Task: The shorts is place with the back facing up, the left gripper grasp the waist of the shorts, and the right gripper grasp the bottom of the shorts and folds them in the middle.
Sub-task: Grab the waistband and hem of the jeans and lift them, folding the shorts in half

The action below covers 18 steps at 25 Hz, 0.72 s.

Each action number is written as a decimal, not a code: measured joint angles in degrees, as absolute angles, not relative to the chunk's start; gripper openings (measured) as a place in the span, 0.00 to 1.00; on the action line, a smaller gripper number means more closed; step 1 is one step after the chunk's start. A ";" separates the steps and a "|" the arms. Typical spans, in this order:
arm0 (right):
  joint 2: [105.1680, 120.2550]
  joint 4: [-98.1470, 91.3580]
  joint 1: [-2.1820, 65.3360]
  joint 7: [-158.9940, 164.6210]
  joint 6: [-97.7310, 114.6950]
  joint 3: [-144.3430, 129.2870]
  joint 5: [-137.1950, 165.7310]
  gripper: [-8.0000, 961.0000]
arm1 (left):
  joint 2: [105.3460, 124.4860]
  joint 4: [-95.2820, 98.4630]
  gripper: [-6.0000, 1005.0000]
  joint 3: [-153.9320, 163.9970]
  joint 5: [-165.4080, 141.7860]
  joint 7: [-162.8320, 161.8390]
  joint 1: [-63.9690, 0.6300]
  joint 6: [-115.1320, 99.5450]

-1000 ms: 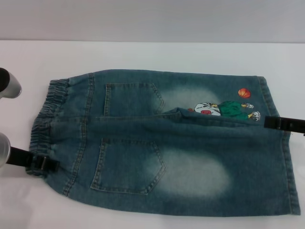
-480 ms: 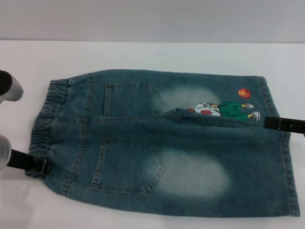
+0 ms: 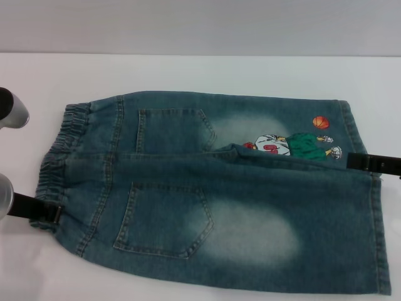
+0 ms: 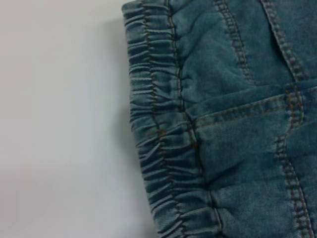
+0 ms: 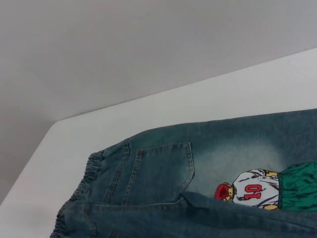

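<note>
Next, I open my left gripper and reach deeper [image 3: 71, 219] with it past the ruffles before I fold the shorts, because its fingers sit shallow on the waist's ruffled near corner [image 3: 45, 226].
The blue-green denim shorts [image 3: 238, 207] lie back up on the white table, two pockets showing. The ruffled waist [image 3: 62, 141] is at the left and also shows in the left wrist view [image 4: 158, 124]. The leg hems [image 3: 376, 232] are at the right, near the cartoon patch [image 3: 282, 144], which also shows in the right wrist view [image 5: 252, 191]. My left gripper [image 3: 47, 213] is shut on the near corner of the waist. My right gripper [image 3: 360, 162] is shut on the near leg's hem at its inner corner. The near leg's edge overlaps the lower part of the patch.
The white table [image 3: 188, 75] ends at a grey wall behind the shorts. Silver parts of my left arm [image 3: 12, 110] stand at the left edge beside the waist. Bare table lies behind and to the left of the shorts.
The left gripper has shifted left with the waist corner. The near leg's inner edge has drawn back and covers less of the patch. The right gripper has barely moved.
</note>
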<state>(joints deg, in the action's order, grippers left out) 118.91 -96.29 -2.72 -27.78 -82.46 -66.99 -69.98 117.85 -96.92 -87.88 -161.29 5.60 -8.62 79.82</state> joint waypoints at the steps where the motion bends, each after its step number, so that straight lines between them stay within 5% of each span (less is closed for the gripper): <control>1: 118.91 -96.29 -2.72 -27.77 -82.48 -66.99 -69.97 0.77 | 117.85 -96.92 0.21 -87.88 -161.29 5.60 -8.62 79.82; 4: 118.91 -96.15 -2.72 -27.72 -82.49 -66.97 -69.96 0.76 | 117.86 -97.42 0.06 -87.77 -161.29 5.54 -8.61 79.99; 10: 118.92 -95.87 -2.74 -27.65 -82.49 -66.87 -69.96 0.77 | 117.93 -98.64 0.00 -87.76 -162.03 4.72 -8.62 80.14; 18: 118.91 -95.80 -2.81 -27.74 -82.53 -66.88 -69.95 0.77 | 117.78 -99.29 0.07 -88.00 -165.52 2.66 -8.68 81.07</control>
<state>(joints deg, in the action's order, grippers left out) 118.91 -95.80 -2.81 -27.74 -82.53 -66.88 -69.95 117.78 -99.29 -88.00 -165.52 2.66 -8.68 81.07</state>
